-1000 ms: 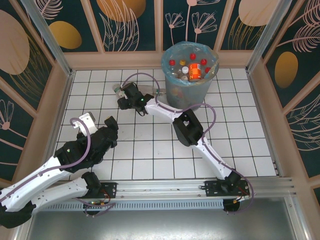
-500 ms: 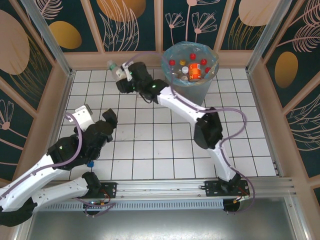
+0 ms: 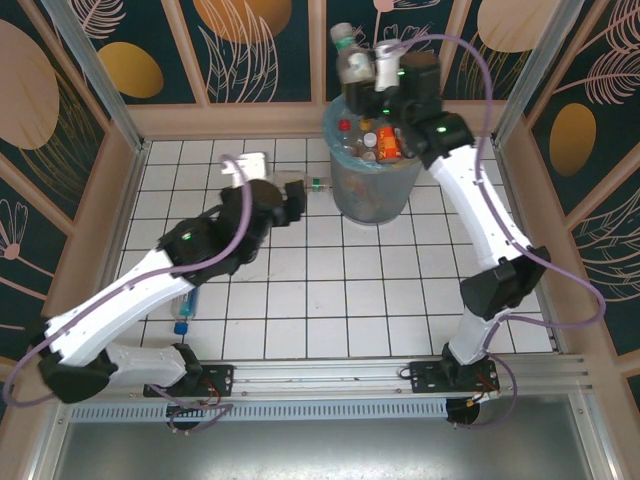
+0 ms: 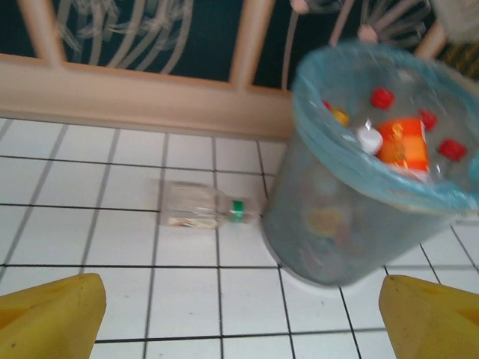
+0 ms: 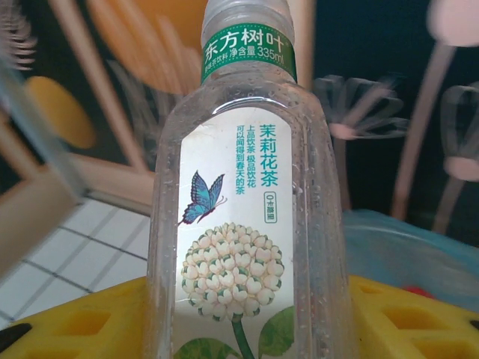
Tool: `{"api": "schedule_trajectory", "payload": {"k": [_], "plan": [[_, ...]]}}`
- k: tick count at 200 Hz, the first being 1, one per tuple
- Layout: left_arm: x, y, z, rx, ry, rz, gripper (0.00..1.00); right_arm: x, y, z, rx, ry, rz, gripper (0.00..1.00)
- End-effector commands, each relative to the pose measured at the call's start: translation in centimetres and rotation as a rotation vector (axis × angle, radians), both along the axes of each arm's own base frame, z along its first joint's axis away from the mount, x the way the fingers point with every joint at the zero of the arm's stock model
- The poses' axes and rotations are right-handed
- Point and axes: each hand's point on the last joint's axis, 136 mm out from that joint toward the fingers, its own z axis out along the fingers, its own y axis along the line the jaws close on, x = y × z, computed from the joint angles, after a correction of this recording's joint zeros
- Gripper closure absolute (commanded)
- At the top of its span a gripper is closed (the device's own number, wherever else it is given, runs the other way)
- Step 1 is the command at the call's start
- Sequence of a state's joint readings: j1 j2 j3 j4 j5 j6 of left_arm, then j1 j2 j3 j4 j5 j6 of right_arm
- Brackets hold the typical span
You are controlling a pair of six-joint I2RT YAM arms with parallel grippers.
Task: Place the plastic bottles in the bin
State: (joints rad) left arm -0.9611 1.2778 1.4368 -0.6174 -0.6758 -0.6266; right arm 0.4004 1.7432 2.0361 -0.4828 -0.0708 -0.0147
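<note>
The clear bottle (image 3: 314,184) is next to the bin, where my right gripper can reach it, so my left gripper should go back for the blue-capped bottle (image 3: 186,308) far from the bin.
My right gripper (image 3: 372,70) is shut on a clear bottle (image 3: 350,55) with a white flower label and a green neck band (image 5: 247,224), held upright over the bin's back-left rim. The grey-blue bin (image 3: 375,195) with its light-blue bag holds several bottles with red caps, and one with an orange label (image 3: 388,143). Another clear bottle with a green neck band (image 4: 198,213) lies on the tiles just left of the bin (image 4: 337,224). My left gripper (image 4: 239,321) is open, a short way in front of that bottle (image 3: 305,183), with nothing between its yellow fingertips (image 4: 45,314).
A further bottle with a blue cap (image 3: 184,310) lies on the tiles under my left arm. A low wooden wall (image 4: 112,93) runs behind the bin and the lying bottle. The white tiled floor (image 3: 330,290) stretches between the arms.
My right arm swung the held bottle from the back-left tiles up and right to above the bin. My left arm reached forward and right, towards the bottle beside the bin.
</note>
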Motion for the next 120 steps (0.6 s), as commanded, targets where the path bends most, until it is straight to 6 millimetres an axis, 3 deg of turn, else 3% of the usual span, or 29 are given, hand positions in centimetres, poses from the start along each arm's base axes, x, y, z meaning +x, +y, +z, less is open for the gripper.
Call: {"api": "schedule_trajectory", "payload": {"k": [1,19,45,76,96,120], "plan": [[0.8,-4.2,0.4,-0.012,0.001,-0.141,0.07,-0.9,-2.8,-3.2,-0.053,0.129,0.017,0.52],[1.4,-5.8,0.0,-0.032,0.016,-0.164,0.07,-1.0,-4.3,-4.8,-0.070,0.185,0.001,0.51],[1.7,-6.6,-0.9,-0.046,0.037,-0.167,0.07,-1.8,-4.0,-6.4,-0.047,0.226,0.026,0.50],[1.4,-5.8,-1.7,-0.046,0.056,-0.137,0.07,-1.8,-3.7,-8.5,-0.024,0.278,0.025,0.40],[1.1,-4.9,-1.8,-0.050,0.059,-0.115,0.07,-1.8,-3.5,-9.1,-0.018,0.296,0.026,0.25],[0.6,-3.7,-1.9,-0.052,0.055,-0.090,0.06,-1.8,-3.4,-9.1,-0.007,0.292,0.030,0.23]]}}
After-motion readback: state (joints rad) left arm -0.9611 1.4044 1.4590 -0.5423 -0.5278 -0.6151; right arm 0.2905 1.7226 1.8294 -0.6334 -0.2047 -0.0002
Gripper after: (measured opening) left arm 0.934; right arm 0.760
